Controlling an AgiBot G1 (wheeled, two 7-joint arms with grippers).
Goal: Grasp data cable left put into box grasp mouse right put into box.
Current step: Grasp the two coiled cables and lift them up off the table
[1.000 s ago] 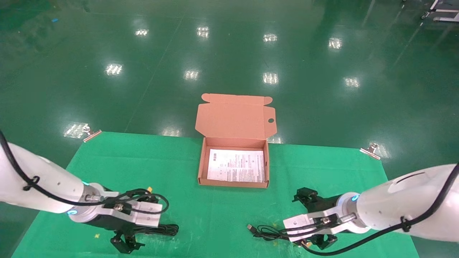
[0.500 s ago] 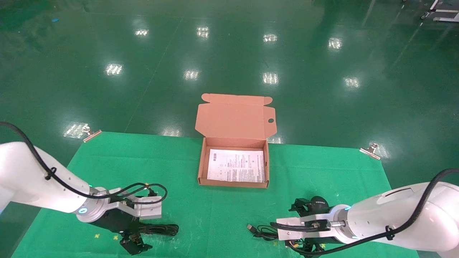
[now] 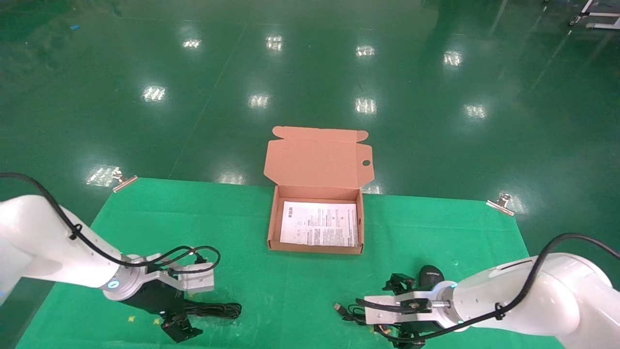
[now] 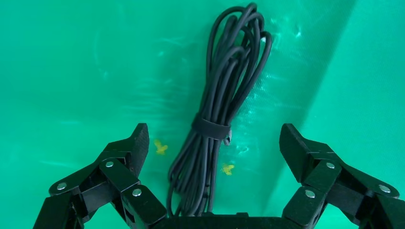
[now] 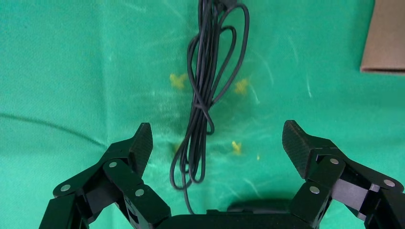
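My gripper will bring the black mouse [image 3: 430, 276] dangling along when it lifts the coiled cord, because a thin piece of cord [image 5: 188, 201] runs from the cord loops toward the mouse.
The data cable [image 4: 224, 102], a black strapped bundle, lies on the green cloth near the front left [image 3: 219, 309]. My left gripper [image 4: 215, 143] hangs open over its near end, one finger on each side, not touching; in the head view the left gripper [image 3: 186, 311] is at the bundle's left end. The black mouse [image 3: 430, 274] sits front right, and its thin cord [image 5: 205, 95] runs to a USB plug [image 3: 338, 307]. My right gripper [image 5: 217, 143] stands open astride the cord loops, the mouse [image 5: 260, 206] just under its palm. The box [image 3: 315, 249] is open with a white sheet inside.
The box's lid [image 3: 317, 162] stands up at the table's far edge. Metal clips [image 3: 501, 203] hold the cloth at both back corners. A box corner [image 5: 387, 40] shows beyond the right gripper. Small yellow marks [image 4: 161, 147] dot the cloth.
Both arms have swung and dropped lower over the cloth. The right arm slid left, uncovering the mouse. Both grippers stay open and hold nothing.
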